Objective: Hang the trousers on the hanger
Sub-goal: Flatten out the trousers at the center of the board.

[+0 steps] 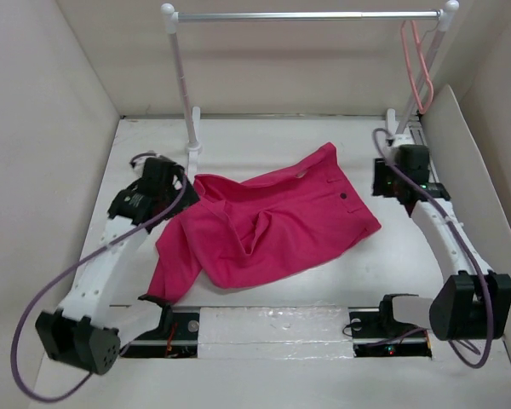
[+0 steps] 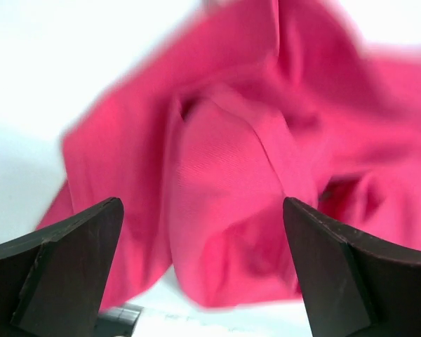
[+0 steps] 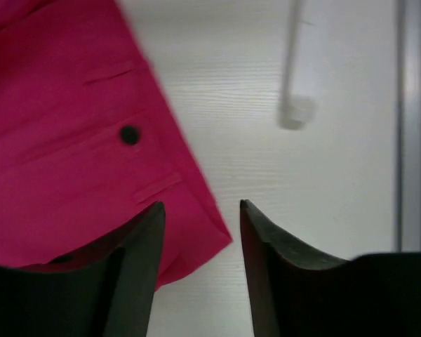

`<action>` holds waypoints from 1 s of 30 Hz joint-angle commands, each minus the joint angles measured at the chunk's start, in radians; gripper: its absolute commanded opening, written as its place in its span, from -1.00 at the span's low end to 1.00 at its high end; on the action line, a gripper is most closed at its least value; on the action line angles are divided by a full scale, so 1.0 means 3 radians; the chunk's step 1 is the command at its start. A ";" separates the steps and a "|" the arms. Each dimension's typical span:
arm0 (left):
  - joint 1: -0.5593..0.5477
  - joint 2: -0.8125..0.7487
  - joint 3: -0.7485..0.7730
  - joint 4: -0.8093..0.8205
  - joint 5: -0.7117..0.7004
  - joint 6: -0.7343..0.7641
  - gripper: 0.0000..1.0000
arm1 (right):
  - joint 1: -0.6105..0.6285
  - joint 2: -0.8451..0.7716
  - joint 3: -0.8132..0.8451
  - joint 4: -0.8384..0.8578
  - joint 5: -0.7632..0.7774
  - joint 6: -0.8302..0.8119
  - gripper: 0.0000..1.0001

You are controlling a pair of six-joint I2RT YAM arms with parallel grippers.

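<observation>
I can see a gap [image 1: 198,286] between the trousers' loose flap [image 1: 175,268] and the bunched cloth, so I expect the flap to come out as a separate leg when I pull it.
The magenta-pink trousers [image 1: 264,223] lie crumpled in the middle of the white table, waist to the right with its dark button [image 1: 344,196] showing. The pale-pink hanger [image 1: 417,66] hangs from the right end of the rack's bar, far from the cloth. My left gripper [image 1: 184,182] hovers at the trousers' left edge, and in its wrist view its jaws [image 2: 202,203] stand wide open over bunched cloth [image 2: 231,182] without pinching it. My right gripper [image 1: 383,182] is by the waist; it [image 3: 201,203] is open, the waistband corner [image 3: 196,232] showing between its fingers.
A rack with white posts [image 1: 184,81] and a silver bar [image 1: 307,15] stands at the back. Beige walls close in the table on the left, back and right. Both arm bases sit at the near edge. A post foot [image 3: 295,112] shows blurred in the right wrist view.
</observation>
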 commanded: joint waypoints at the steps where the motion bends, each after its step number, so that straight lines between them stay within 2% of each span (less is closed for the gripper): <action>1: 0.0372 -0.0472 -0.0313 0.0127 -0.0162 -0.0212 0.88 | 0.0679 0.0108 -0.0123 0.0104 -0.0399 -0.0410 0.14; 2: 0.0373 -0.0513 -0.0401 0.0213 -0.0182 -0.0269 0.93 | 0.0758 0.0103 -0.0179 0.0073 -0.0308 -0.0401 0.53; 4: 0.0444 -0.0503 -0.0580 0.0331 -0.0162 -0.0406 0.96 | 0.0794 0.0016 -0.0440 0.0118 -0.0163 -0.0330 0.74; 5: 0.0495 -0.0478 -0.0596 0.0397 -0.0136 -0.0448 0.96 | 0.0678 -0.0096 -0.0547 0.0149 -0.0164 -0.0218 0.81; 6: 0.0744 -0.0468 -0.0652 0.0484 -0.0070 -0.0478 0.96 | 0.0459 -0.0188 -0.0745 0.0210 -0.0255 -0.0116 0.81; 7: 0.0746 -0.0467 -0.0652 0.0485 -0.0070 -0.0479 0.96 | 0.0457 -0.0189 -0.0838 0.0246 -0.0256 -0.0115 0.82; 8: 0.0827 -0.0442 -0.0683 0.0586 -0.0060 -0.0459 0.98 | 0.0249 -0.0219 -0.0915 0.0252 -0.0311 -0.0049 0.82; 10: 0.1113 -0.0350 -0.0815 0.0658 0.0108 -0.0423 0.98 | 0.0099 -0.0225 -0.1013 0.0206 -0.0409 -0.0002 0.81; 12: 0.1420 -0.0146 -0.0938 0.0761 0.0622 -0.0320 0.98 | -0.0008 -0.0148 -0.1034 0.0196 -0.0363 0.0018 0.81; 13: 0.1674 -0.0105 -0.1131 0.0827 0.0712 -0.0310 0.96 | -0.0039 -0.0092 -0.1044 0.0272 -0.0363 0.0008 0.81; 16: 0.1896 -0.0007 -0.1424 0.1133 0.0963 -0.0279 0.94 | -0.0152 0.0163 -0.1039 0.0435 -0.0546 0.0003 0.82; 19: 0.1897 0.0207 -0.1490 0.1257 0.1085 -0.0254 0.88 | -0.0182 0.0408 -0.0988 0.0574 -0.0808 -0.0043 0.52; 21: 0.1897 0.0366 -0.1572 0.1379 0.1198 -0.0279 0.60 | -0.0182 0.0466 -0.1023 0.0686 -0.0864 -0.0023 0.11; 22: 0.1897 0.0452 -0.1623 0.1440 0.1249 -0.0295 0.43 | -0.0263 0.0481 -0.1044 0.0778 -0.0910 -0.0007 -0.05; 23: 0.1897 0.0488 -0.1664 0.1573 0.1295 -0.0320 0.18 | -0.0300 0.0506 -0.1064 0.0794 -0.0945 0.0028 -0.44; 25: 0.1897 0.0555 -0.1766 0.1691 0.1387 -0.0392 -0.19 | -0.0386 0.0502 -0.1120 0.0855 -0.1048 0.0029 -0.79; 26: 0.1897 0.0616 -0.1782 0.1803 0.1413 -0.0392 -0.55 | -0.0503 0.0426 -0.1141 0.0850 -0.1078 0.0145 -1.00; 28: 0.1897 0.0688 -0.1803 0.1875 0.1464 -0.0402 -0.91 | -0.0611 0.0222 -0.1166 0.0733 -0.1023 0.0197 -1.00; 29: 0.1897 0.0713 -0.1793 0.1931 0.1449 -0.0407 -1.00 | -0.0708 0.0084 -0.1162 0.0667 -0.0957 0.0228 -1.00; 30: 0.1866 0.0724 -0.1767 0.1977 0.1373 -0.0417 -1.00 | -0.0755 -0.0226 -0.1141 0.0580 -0.0764 0.0228 -1.00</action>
